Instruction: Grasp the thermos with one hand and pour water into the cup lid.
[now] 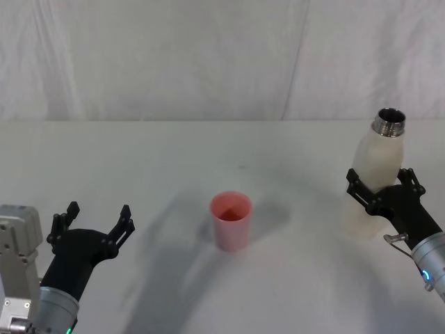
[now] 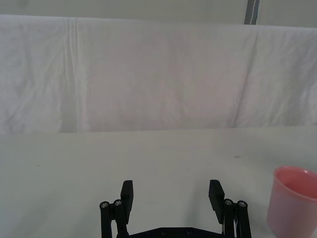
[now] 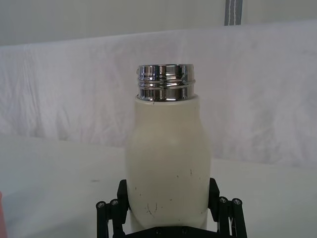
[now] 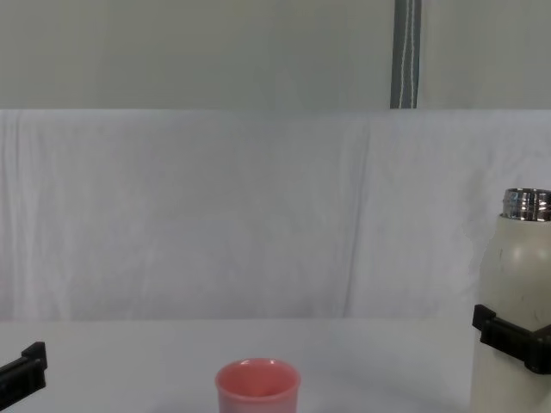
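The cream-white thermos (image 4: 518, 292) will pour a thin, clear stream of water when the robot tips it sideways, because the steel neck's threads (image 4: 528, 206) are uncapped.
The cream-white thermos (image 1: 375, 163) stands upright at the table's right side, its steel neck (image 3: 164, 83) uncapped. My right gripper (image 1: 382, 182) reaches in around its lower body, one black finger (image 3: 124, 193) on each side. The fingers press against the walls just short of full spread, so the gripper is holding the thermos. The pink cup stands upright in the middle of the table, left of the thermos, and looks empty. My left gripper (image 1: 97, 216) hovers low at the near left, open with nothing in it; the cup is off to its side.
A white cloth covers the table (image 1: 208, 153), and a white curtain (image 4: 215, 215) hangs behind it. A bare stretch of table lies between the cup and the thermos.
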Controlling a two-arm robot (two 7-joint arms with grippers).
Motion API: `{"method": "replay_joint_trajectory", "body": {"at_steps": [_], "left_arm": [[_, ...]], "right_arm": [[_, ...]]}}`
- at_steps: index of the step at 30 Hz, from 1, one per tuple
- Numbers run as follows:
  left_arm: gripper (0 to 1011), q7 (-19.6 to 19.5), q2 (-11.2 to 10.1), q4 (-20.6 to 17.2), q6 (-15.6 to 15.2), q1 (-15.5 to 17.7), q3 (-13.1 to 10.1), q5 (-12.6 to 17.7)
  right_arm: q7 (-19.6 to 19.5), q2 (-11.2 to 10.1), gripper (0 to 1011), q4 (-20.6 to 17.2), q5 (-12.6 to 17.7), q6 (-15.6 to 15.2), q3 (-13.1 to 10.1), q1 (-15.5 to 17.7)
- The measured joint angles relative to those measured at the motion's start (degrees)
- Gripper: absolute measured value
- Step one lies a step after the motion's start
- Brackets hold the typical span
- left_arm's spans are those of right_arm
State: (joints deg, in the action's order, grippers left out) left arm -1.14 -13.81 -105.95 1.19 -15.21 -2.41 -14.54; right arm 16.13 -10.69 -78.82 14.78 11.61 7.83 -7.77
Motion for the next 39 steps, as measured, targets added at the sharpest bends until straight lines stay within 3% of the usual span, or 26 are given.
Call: {"method": "replay_joint_trajectory", "body": {"at_steps": [11, 21, 31, 39], "left_arm": [[1001, 0.0, 0.0, 0.0, 0.0, 0.0, -0.01, 0.0], [1001, 0.0, 0.0, 0.0, 0.0, 0.0, 0.0, 0.0], [1001, 0.0, 0.0, 0.0, 0.0, 0.0, -0.01, 0.0], [1001, 0.0, 0.0, 0.0, 0.0, 0.0, -0.01, 0.0]], "right_arm": [[-0.08, -0.14, 950, -0.23, -0.27, -0.04, 0.06, 0.05], [-2.04, -2.84, 950, -4.54, -6.78, -3.09, 1.97, -1.66], [-1.89, -4.28, 950, -7.75, -8.81, -4.0, 2.17, -2.89], [-1.06, -6.49, 950, -8.39, -13.5, -4.31, 4.24, -4.2]]}}
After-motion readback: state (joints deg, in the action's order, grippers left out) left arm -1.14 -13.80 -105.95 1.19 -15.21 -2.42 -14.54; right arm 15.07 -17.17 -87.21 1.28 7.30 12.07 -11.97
